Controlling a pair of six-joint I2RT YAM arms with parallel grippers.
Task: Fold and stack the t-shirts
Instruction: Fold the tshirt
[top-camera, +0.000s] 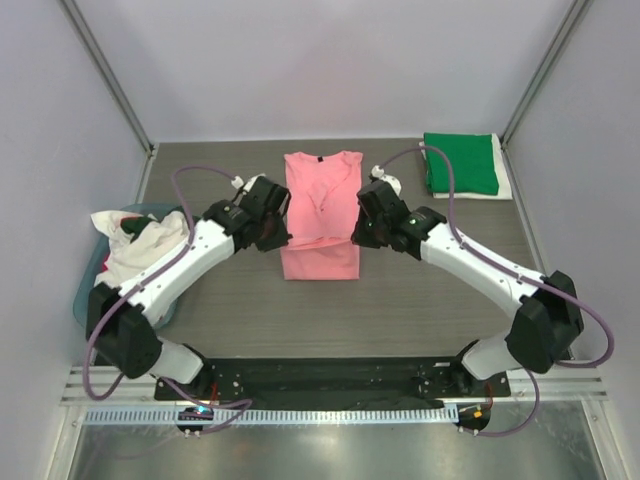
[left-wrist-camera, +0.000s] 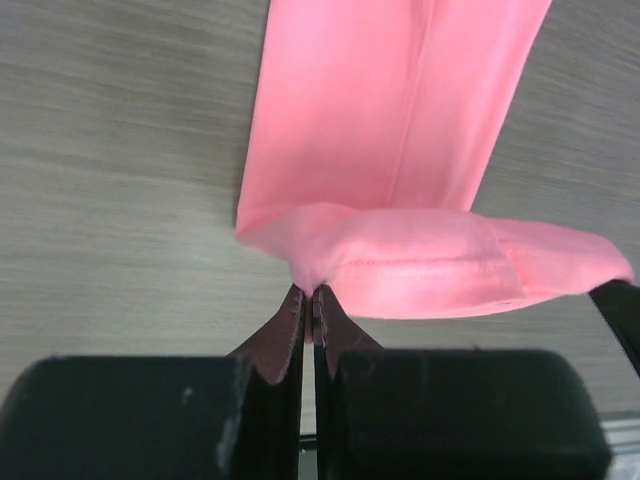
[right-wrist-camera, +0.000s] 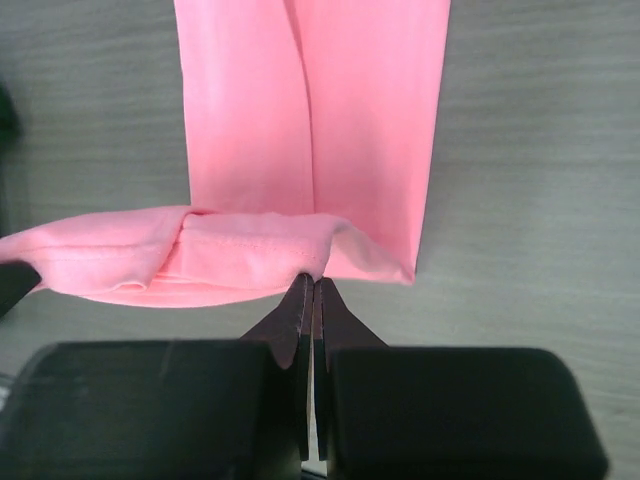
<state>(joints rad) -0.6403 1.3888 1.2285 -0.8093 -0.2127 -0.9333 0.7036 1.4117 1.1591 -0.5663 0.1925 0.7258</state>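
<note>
My left gripper should go on bringing the hem over the strip (top-camera: 321, 212) toward the neck until it lies flat, because the hem's corners (top-camera: 296, 243) line up with the strip's long edges.
The salmon-pink t-shirt (top-camera: 320, 200) lies in a long narrow strip in the middle of the table, its neck with a dark label at the far end. My left gripper (top-camera: 283, 237) is shut on the hem's left corner (left-wrist-camera: 310, 272). My right gripper (top-camera: 356, 236) is shut on the hem's right corner (right-wrist-camera: 315, 268). Both hold the hem raised and carried over the strip, so the cloth sags between them. A folded bright green t-shirt (top-camera: 460, 163) lies on a white one (top-camera: 505, 182) at the far right.
A teal tub (top-camera: 92, 290) at the left edge holds crumpled white and red shirts (top-camera: 135, 243). Grey walls and slanted frame posts close in the table on three sides. The arm bases sit on a black rail (top-camera: 330, 380) at the near edge.
</note>
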